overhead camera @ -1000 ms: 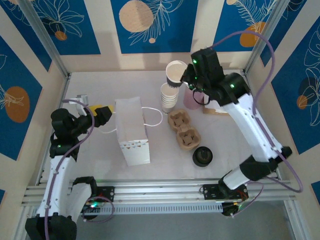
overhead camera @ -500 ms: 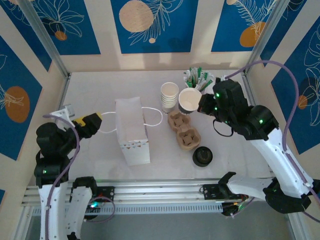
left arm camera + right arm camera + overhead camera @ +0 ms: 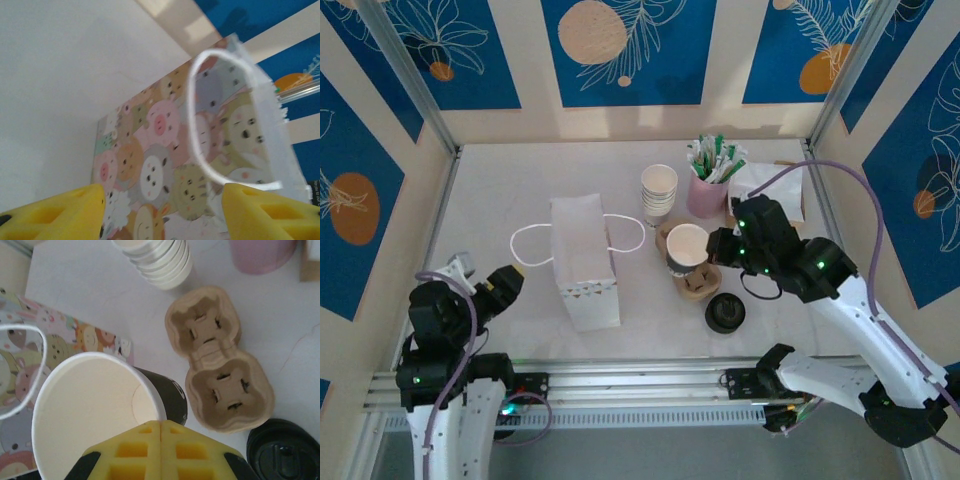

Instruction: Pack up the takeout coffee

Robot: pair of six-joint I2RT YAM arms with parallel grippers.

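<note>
I should keep lowering the cup with my right gripper until it stands there, since the cup's opening [image 3: 688, 244] faces up and the gap [image 3: 647, 300] between bag and carrier is clear.
A paper coffee cup [image 3: 686, 247], black outside and cream inside, hangs empty just above the brown two-slot cup carrier [image 3: 700, 284]. My right gripper [image 3: 713, 246] is shut on its rim. In the right wrist view the cup [image 3: 95, 410] sits left of the carrier [image 3: 220, 360], with the right gripper [image 3: 161, 424] pinching the cup's wall. The white paper bag [image 3: 582, 262] lies left of the carrier, animal print on its side [image 3: 150, 165]. My left gripper [image 3: 508, 282] is near the front left, apart from the bag. The left gripper [image 3: 163, 195] is open with nothing in it.
A stack of cups [image 3: 659, 190] stands behind the carrier. A pink holder of stirrers [image 3: 708, 190] and napkins [image 3: 767, 184] are at the back right. A black lid [image 3: 725, 313] lies in front of the carrier. The bag's white handle [image 3: 532, 245] loops out to the left.
My right arm brought the cup from the back, near the stack, forward and down over the carrier. My left arm drew back from the bag's handle toward the front left, its jaws narrowing.
</note>
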